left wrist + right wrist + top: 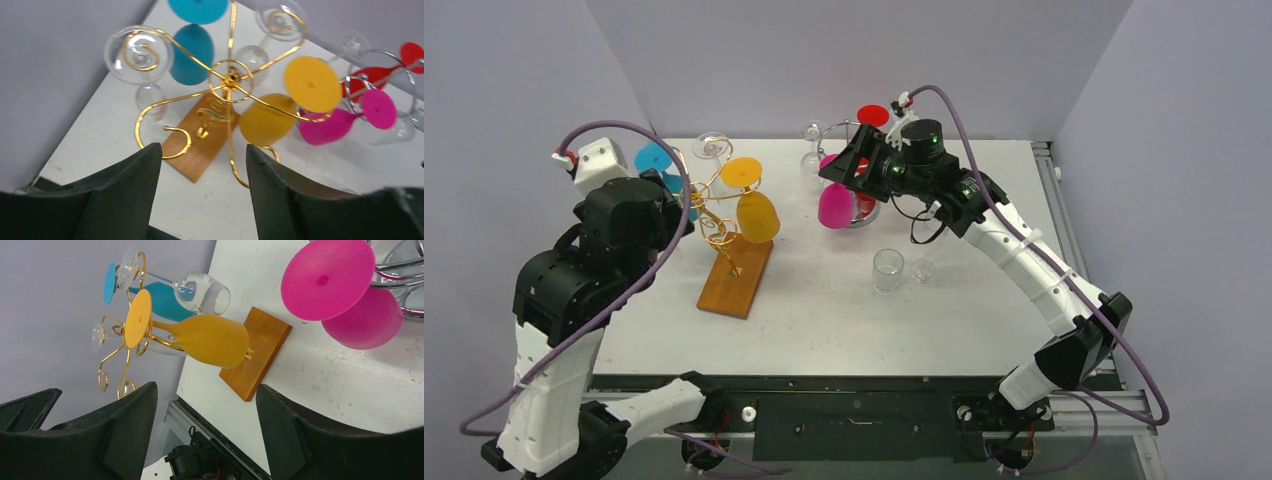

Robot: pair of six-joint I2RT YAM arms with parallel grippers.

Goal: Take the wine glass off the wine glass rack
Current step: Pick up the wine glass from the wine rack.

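Observation:
My left gripper should keep swinging to the gold rack's open side, because the clear foot (139, 56) beside the blue glass is there. It should go on until its fingers are on both sides of the foot.
A gold wire rack (715, 232) on a wooden base (736, 276) holds a yellow glass (758, 216), a blue glass (653, 160) and clear glasses (139, 55), all hanging upside down. A silver wire rack (865, 214) behind it holds a pink glass (835, 205) and a red one (873, 115). My right gripper (840, 166) is open and empty, just above the pink glass's foot (327, 280). My left gripper (686, 206) is open and empty, just left of the gold rack, which fills the left wrist view (231, 80).
A clear glass (887, 270) stands on the white table (824, 320) in front of the silver rack, another clear glass to its right. Grey walls close the back and sides. The table's front edge has a black rail.

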